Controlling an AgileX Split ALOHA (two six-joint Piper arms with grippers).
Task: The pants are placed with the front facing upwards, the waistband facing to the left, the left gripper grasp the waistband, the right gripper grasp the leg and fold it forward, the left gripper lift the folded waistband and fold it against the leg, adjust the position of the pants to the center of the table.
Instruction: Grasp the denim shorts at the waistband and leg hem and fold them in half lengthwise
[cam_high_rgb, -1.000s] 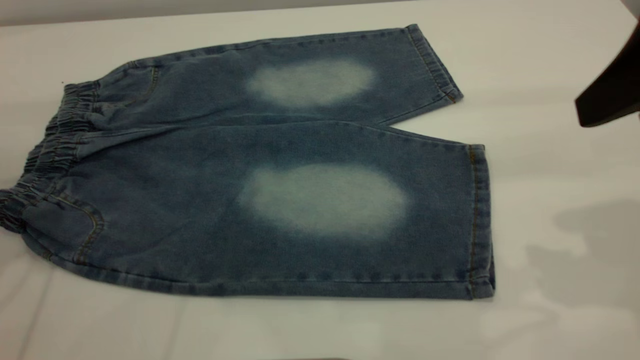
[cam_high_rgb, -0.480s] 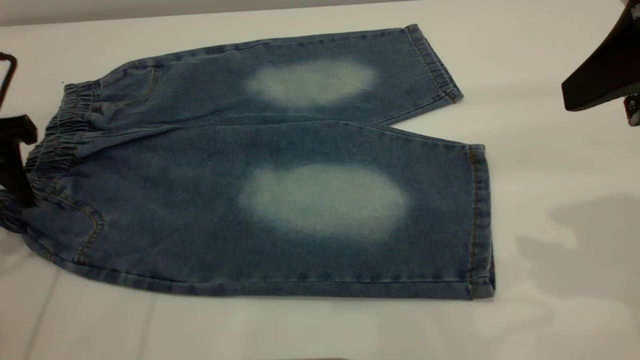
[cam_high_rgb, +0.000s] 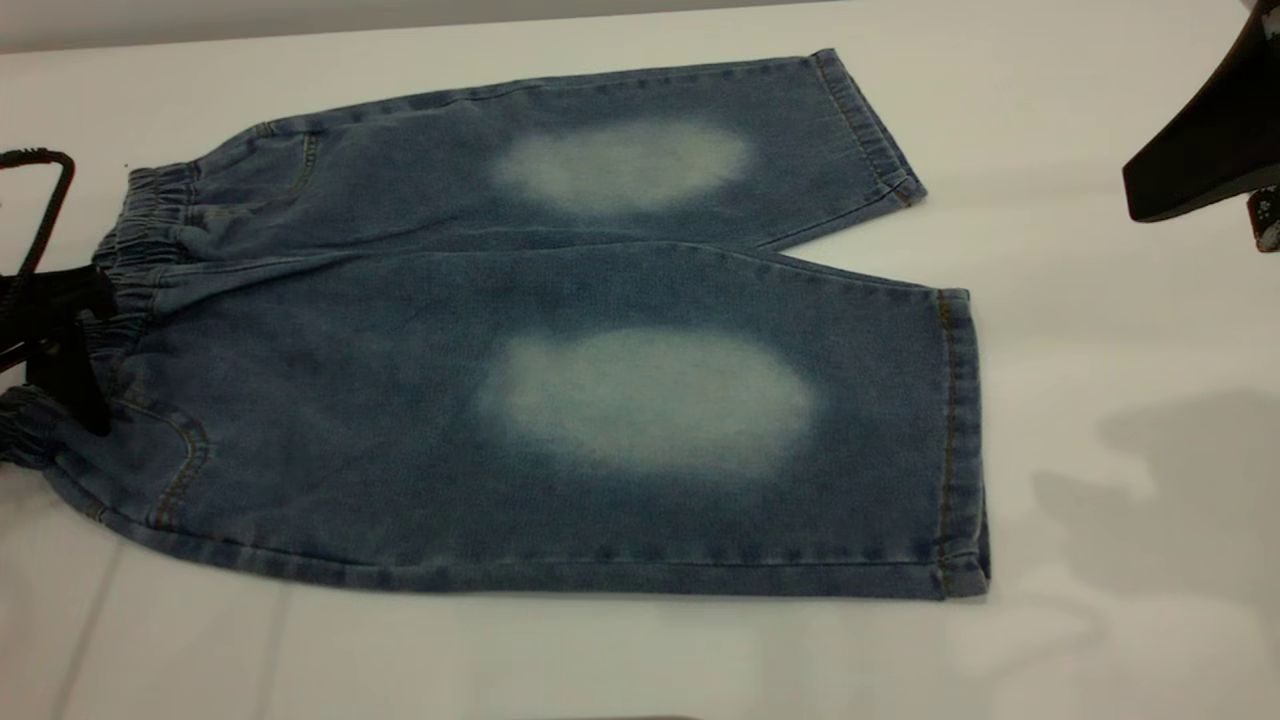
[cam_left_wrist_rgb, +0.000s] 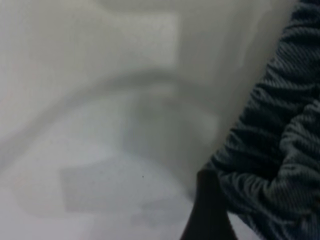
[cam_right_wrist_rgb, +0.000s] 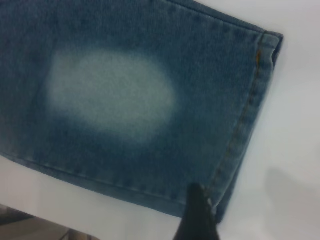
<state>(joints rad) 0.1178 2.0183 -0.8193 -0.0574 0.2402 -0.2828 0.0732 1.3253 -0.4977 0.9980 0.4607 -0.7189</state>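
Observation:
An open gap (cam_high_rgb: 882, 247) separates the hems, so the near leg (cam_high_rgb: 654, 408) will fold over and the far leg will stay lying when I lift the near leg and carry it across.
The blue denim pants (cam_high_rgb: 560, 330) lie flat on the white table (cam_high_rgb: 1100, 350), front up, with pale oval knee patches. The gathered waistband (cam_high_rgb: 130, 250) is at the left and the leg hems are at the right. My left gripper (cam_high_rgb: 88, 350), black with a looped cord, is down at the waistband's near end and stands open. One of its fingers (cam_left_wrist_rgb: 207, 212) is beside the ruffled band (cam_left_wrist_rgb: 280, 165). My right gripper (cam_high_rgb: 1190, 160) hangs at the far right, above the table and clear of the legs. Its wrist view looks down on a leg hem corner (cam_right_wrist_rgb: 250, 125).
White tabletop surrounds the pants on all sides, widest at the right and along the front. The table's far edge (cam_high_rgb: 400, 25) runs just behind the far leg. Soft arm shadows (cam_high_rgb: 1150, 500) fall on the right of the table.
My left gripper came in from the left edge and moved over the waistband. My right gripper shifted slightly up and left a second ago and has held since. The pants have not moved.

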